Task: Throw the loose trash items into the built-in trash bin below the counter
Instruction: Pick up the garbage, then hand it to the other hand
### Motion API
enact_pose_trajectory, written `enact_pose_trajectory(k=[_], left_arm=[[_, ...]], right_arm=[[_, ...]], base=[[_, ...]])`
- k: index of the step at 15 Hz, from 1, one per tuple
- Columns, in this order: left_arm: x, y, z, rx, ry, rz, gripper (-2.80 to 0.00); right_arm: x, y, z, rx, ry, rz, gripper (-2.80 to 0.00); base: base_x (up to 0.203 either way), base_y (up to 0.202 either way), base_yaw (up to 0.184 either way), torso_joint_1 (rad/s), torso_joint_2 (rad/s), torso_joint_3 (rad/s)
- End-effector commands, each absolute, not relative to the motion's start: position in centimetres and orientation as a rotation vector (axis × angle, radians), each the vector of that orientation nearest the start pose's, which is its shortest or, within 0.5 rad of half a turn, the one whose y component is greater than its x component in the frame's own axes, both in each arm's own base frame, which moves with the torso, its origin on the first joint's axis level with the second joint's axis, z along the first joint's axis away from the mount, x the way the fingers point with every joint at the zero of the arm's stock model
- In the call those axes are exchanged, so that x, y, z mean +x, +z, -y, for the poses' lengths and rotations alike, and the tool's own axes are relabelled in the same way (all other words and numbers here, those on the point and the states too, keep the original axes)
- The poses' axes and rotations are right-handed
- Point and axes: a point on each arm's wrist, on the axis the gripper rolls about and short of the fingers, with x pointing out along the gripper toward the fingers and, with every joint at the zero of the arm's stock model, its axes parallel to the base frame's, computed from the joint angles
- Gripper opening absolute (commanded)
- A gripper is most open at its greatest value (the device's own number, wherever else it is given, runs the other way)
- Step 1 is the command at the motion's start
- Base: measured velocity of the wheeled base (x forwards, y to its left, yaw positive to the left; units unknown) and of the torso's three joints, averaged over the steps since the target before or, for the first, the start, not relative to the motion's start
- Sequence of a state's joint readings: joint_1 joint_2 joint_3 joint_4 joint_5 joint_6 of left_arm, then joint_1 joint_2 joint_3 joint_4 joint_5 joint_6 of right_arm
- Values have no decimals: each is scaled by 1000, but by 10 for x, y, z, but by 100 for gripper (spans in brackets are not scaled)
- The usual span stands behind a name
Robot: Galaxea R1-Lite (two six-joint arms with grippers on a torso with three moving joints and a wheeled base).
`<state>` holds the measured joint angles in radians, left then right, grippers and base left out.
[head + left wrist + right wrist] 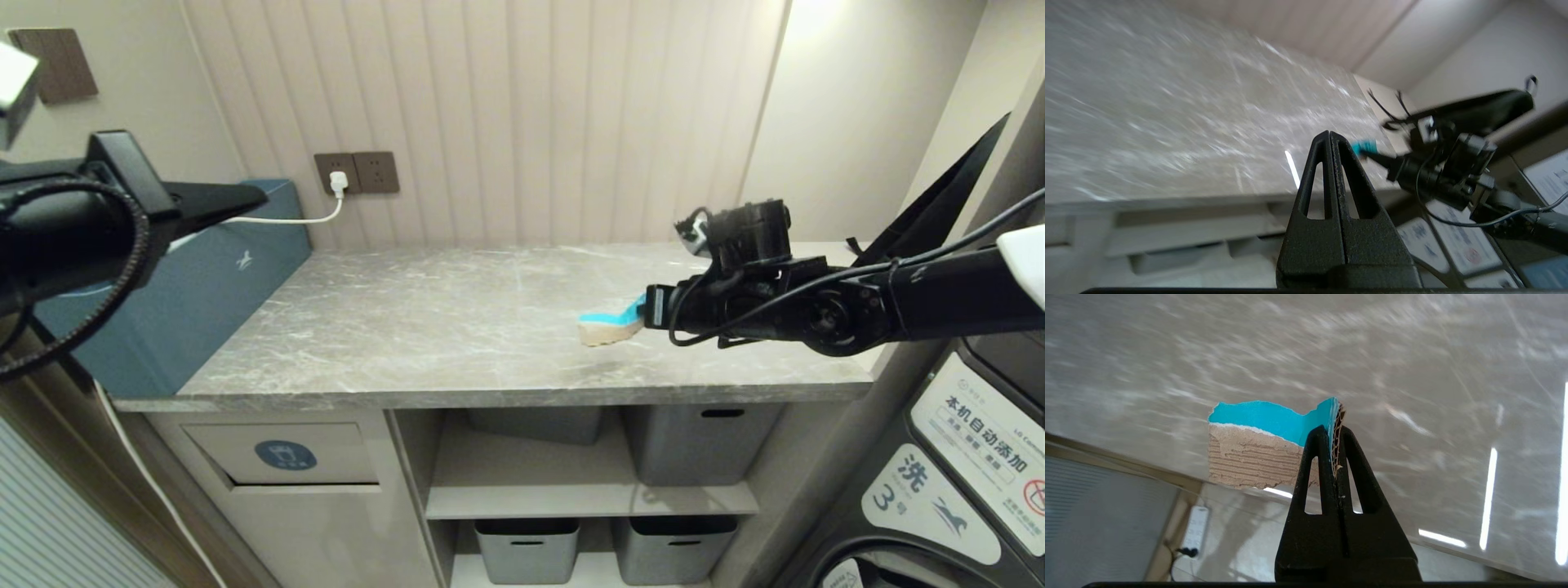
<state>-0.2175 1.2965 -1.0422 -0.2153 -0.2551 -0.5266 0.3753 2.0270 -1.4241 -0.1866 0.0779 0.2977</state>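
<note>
The trash bin flap point(282, 454) is on my left gripper's side, far away from my right gripper, so next my left gripper grabs the cardboard scrap's loose end point(593, 331) first.
One torn cardboard scrap point(611, 323), cyan on top and brown below, hangs just above the right side of the grey marble counter point(424, 327). My right gripper point(647, 310) is shut on the scrap's edge. In the right wrist view the scrap point(1253, 449) sticks out sideways from the shut gripper point(1334, 430), its corrugated edge pinched between the fingers. My left gripper point(260, 196) hovers shut and empty at the upper left; its wrist view shows the shut tips point(1329, 135) and the cyan scrap point(1365, 146) beyond. The trash bin flap point(282, 454), with a blue oval badge, sits under the counter at the left.
A long teal-blue box point(204, 278) stands at the counter's left end under a wall socket with a white charger point(339, 181). Grey tubs point(698, 441) point(526, 547) fill the shelves below. A washing machine point(963, 474) stands at the right.
</note>
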Motion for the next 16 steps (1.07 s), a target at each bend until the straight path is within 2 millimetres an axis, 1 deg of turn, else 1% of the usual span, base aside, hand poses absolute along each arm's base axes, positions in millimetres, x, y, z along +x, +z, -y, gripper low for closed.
enact_pose_trajectory(k=[1,2,3,4,6,7,10,13,16], left_arm=[[230,295,72,-538,-508,-283,-280],[238,287,80,-549,-542,-334,0],[245,280,87,-556,-567,-376,0],[251,274,92,-561,-582,-405,0],[251,272,99,-599,-667,-455,0],[248,274,100,-634,-713,-480,0],[251,268,109,-649,-754,-525,0],[261,263,118,-637,-780,-500,0],[265,256,131,-622,-806,-515,0]], right_arm=[[357,232,-169,242,460,-381,-280],[345,244,-178,247,498,-358,-280],[337,252,-182,252,515,-338,-280],[333,259,-181,256,520,-322,-280],[324,270,-180,260,535,-294,-280],[318,273,-185,259,555,-288,-280],[308,276,-199,256,602,-289,-280],[297,276,-214,249,653,-295,-280],[287,277,-227,243,696,-298,-280]], base=[[0,0,0,0,0,0],[0,0,0,0,0,0],[0,0,0,0,0,0],[0,0,0,0,0,0],[0,0,0,0,0,0],[0,0,0,0,0,0],[0,0,0,0,0,0],[0,0,0,0,0,0],[0,0,0,0,0,0]])
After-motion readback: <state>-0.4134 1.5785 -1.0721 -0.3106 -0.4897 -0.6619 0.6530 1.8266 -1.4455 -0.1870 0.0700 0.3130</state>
